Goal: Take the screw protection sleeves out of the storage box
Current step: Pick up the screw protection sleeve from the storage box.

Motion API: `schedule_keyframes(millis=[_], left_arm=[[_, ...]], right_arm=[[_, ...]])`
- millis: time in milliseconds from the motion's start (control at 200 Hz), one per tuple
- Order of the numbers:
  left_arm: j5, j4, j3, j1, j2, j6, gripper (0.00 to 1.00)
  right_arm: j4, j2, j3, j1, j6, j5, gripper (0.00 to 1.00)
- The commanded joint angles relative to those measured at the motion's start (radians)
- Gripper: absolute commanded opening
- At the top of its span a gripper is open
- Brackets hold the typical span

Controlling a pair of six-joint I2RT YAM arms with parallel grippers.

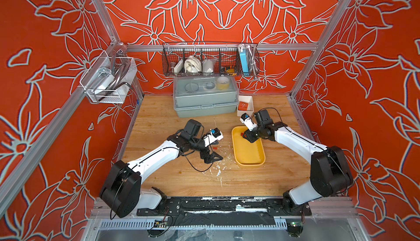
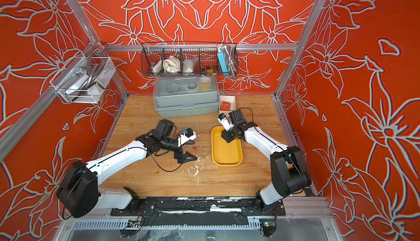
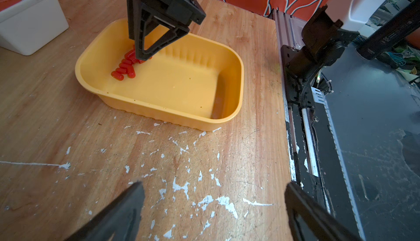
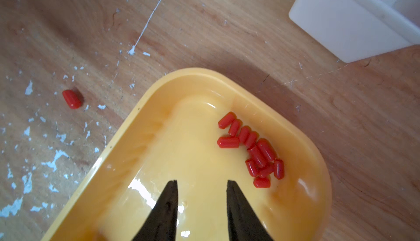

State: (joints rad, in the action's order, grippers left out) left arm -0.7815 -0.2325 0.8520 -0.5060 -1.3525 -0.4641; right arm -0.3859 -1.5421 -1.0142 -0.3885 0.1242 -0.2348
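Observation:
The wood by the loose sleeve has my left gripper hanging over it, and my left gripper should stay about there while my right gripper next reaches for a sleeve from the heap in the box.
The storage box is a mustard-yellow tray right of the table's middle. Several red screw protection sleeves lie bunched against its far-end wall. One more sleeve lies on the wood to the left of the box. My right gripper points down into the box's far end, open, nothing between its fingers, with the bunch just to one side of it. Left of the box, my left gripper is wide open and empty over bare wood.
A small white bin holding an orange block stands just behind the storage box. The big grey lidded box sits at the back centre under a wire basket. White paint flecks mark the wood near the tray.

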Motion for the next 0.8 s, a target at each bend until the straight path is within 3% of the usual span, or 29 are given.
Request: schedule_keyframes(millis=[0,355,796], left_arm=[[0.002,0.032,-0.013,-0.003,0.007,-0.003,0.96],[0.013,0.005,-0.005,-0.003,0.009,-0.021,0.97],[0.022,-0.011,-0.006,-0.003,0.012,-0.049,0.97]], right_arm=[[0.086,-0.048,0.010,-0.003,-0.121,0.035,0.34],[0.237,-0.160,0.024,-0.015,-0.317,0.075,0.29],[0.282,-0.258,0.008,-0.032,-0.341,0.118,0.23]])
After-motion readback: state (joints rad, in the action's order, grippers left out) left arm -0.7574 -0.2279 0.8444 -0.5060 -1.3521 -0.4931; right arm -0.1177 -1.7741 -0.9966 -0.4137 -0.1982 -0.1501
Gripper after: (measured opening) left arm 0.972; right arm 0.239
